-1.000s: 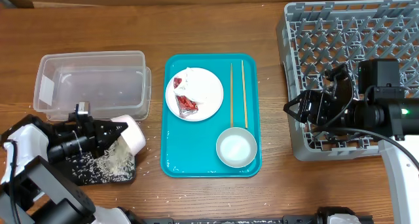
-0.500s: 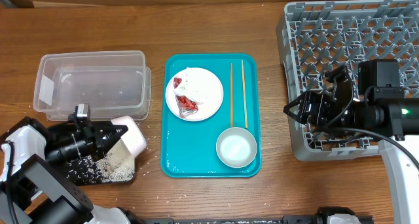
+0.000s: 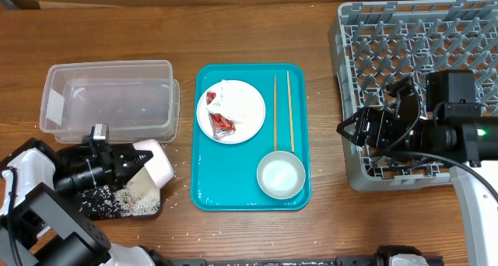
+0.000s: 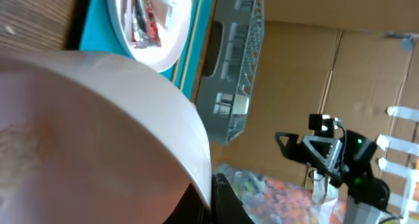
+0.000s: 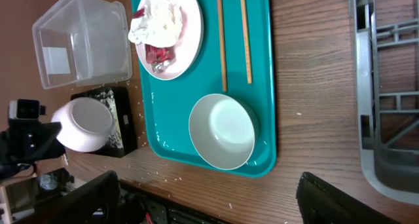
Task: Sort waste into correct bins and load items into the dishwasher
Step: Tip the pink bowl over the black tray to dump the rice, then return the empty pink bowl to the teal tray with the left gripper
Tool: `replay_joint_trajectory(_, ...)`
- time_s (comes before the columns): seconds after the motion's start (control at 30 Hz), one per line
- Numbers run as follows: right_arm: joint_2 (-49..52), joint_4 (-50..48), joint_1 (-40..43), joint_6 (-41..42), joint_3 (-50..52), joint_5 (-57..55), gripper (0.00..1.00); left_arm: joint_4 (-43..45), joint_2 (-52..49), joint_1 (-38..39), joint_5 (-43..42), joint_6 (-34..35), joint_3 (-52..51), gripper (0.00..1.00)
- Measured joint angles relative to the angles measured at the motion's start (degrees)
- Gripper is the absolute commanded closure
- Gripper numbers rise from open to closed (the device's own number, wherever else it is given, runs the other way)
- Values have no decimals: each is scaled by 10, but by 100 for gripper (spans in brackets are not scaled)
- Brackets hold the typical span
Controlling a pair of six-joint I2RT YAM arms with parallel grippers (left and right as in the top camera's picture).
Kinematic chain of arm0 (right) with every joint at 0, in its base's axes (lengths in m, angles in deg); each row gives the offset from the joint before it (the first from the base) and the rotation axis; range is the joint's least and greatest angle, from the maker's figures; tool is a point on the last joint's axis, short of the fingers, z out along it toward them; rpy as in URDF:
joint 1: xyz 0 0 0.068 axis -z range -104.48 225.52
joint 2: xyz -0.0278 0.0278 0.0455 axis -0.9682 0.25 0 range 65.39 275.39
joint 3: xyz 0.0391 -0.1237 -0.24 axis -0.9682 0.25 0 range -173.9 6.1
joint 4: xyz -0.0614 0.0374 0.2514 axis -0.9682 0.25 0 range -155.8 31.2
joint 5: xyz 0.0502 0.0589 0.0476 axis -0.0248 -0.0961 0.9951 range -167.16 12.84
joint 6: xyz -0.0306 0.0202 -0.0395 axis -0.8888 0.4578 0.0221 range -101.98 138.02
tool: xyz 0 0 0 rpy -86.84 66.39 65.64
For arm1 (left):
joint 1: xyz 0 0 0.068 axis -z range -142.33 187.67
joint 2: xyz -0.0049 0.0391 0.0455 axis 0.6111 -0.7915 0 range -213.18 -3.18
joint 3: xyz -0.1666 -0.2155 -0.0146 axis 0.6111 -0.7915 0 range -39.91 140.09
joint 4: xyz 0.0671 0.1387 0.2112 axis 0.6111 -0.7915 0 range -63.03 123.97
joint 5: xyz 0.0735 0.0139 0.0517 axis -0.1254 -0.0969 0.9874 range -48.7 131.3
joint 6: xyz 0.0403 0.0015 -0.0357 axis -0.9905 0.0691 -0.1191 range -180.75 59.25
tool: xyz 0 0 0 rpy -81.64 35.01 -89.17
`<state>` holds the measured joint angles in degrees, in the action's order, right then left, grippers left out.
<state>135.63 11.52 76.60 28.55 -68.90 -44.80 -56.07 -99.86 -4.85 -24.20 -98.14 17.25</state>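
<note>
I should now carry the bowl in my left gripper to the teal tray's front corner (image 3: 229, 173) until the bowl stands upright there, because that corner is open and rice lies in the black tray (image 3: 138, 200).
My left gripper (image 3: 134, 163) is shut on the rim of a white bowl (image 3: 156, 165), tipped on its side over the black tray (image 3: 117, 204), where white rice grains (image 3: 128, 202) lie. The bowl fills the left wrist view (image 4: 98, 132). The clear tub (image 3: 109, 99) stands behind it. On the teal tray (image 3: 233, 196) sit a white plate (image 3: 245, 110) with a crumpled napkin (image 3: 222, 95) and red wrapper (image 3: 222, 123), two chopsticks (image 3: 282, 110) and a white bowl (image 3: 281, 175). My right gripper (image 3: 350, 131) is open and empty at the grey rack's (image 3: 420, 33) left edge.
Loose rice grains are scattered on the wooden table (image 3: 179, 196) around the black tray and along the teal tray's front. The right wrist view shows the teal tray (image 5: 262, 106), plate (image 5: 183, 40), bowl (image 5: 222, 131) and tub (image 5: 78, 40) from above.
The rice that was pouring out of the tipped bowl has landed in the black tray. The bowl still has some rice in it and is turned slightly. The right arm has not moved.
</note>
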Motion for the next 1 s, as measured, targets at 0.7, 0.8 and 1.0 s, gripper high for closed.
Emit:
replay_joint_trajectory(0.7, 0, -3, 0, 0, 0, 0, 8, -61, 15, 30, -12, -97, 42, 96)
replay_joint_trajectory(0.8, 0, -8, 0, 0, 0, 0, 8, -3, 39, 90, 18, -18, 52, 96)
replay_joint_trajectory(1.0, 0, -10, 0, 0, 0, 0, 8, 156, 99, 292, 128, 244, 56, 96)
